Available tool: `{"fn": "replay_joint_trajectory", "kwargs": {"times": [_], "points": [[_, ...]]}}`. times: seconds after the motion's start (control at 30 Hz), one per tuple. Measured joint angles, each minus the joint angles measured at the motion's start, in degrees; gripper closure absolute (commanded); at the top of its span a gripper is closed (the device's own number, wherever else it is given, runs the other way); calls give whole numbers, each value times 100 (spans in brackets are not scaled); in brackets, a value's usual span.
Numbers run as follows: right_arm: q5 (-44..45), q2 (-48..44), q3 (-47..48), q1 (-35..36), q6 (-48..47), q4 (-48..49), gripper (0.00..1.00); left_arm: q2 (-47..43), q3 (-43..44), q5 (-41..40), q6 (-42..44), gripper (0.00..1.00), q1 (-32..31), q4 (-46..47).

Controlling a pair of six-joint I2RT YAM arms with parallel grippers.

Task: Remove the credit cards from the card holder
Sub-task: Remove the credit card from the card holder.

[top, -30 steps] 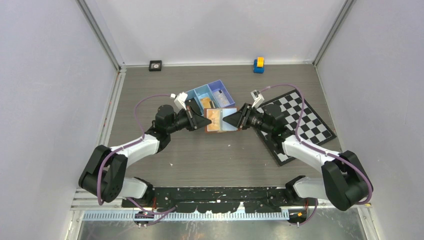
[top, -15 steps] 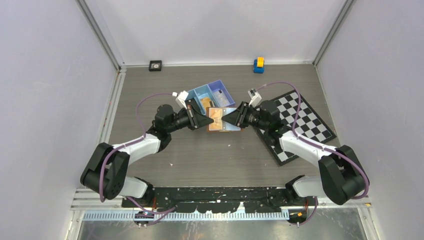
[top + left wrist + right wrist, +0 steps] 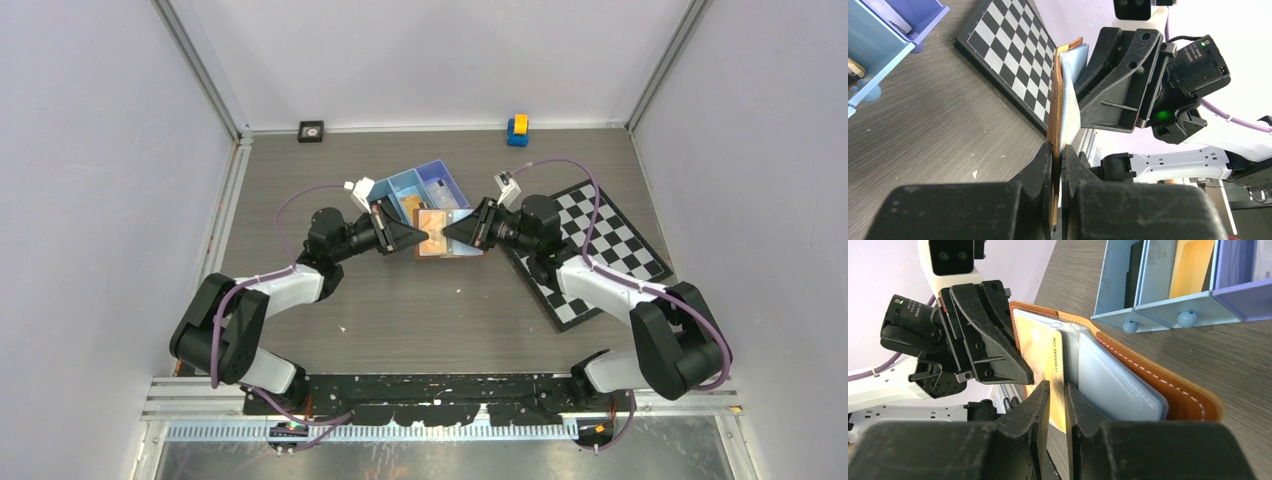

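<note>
The robot's right gripper has the orange credit card's edge [image 3: 1062,365] and the card's body is in the pocket, so the left gripper should pull the card holder [image 3: 1054,112] away to free the card.
The brown card holder [image 3: 437,243] is held open and roughly flat above the table, inside facing up, between the two arms. My left gripper [image 3: 424,238] is shut on its left flap [image 3: 1054,115]; the jaws pinch the brown leather and its pale lining at my left gripper [image 3: 1057,151]. An orange credit card [image 3: 1045,352] stands out of the holder's pale blue pockets [image 3: 1108,380]. My right gripper [image 3: 1057,386] straddles that card's edge, its jaws narrow but with a gap showing on each side. It comes in from the right [image 3: 448,233].
A blue three-compartment tray [image 3: 428,183] sits just behind the holder, with an orange card [image 3: 1193,265] in one compartment. The chequered board [image 3: 600,240] lies under the right arm. A blue-and-yellow block [image 3: 517,130] and a small black object [image 3: 311,131] sit by the back wall.
My right gripper has moved left onto the holder and its jaws have narrowed around the orange card. The holder and left gripper have shifted slightly toward the tray.
</note>
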Motion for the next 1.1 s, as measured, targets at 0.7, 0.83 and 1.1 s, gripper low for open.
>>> {"fn": "replay_joint_trajectory", "kwargs": {"times": [0.7, 0.83, 1.1], "points": [[-496, 358, -136, -33, 627, 1113, 99, -44, -2, 184, -212, 74, 70, 380], [-396, 243, -140, -59, 592, 898, 100, -98, -26, 210, -251, 84, 125, 387], [-299, 120, -142, -192, 588, 807, 100, -26, -173, 267, -673, 93, 343, 1056]]}}
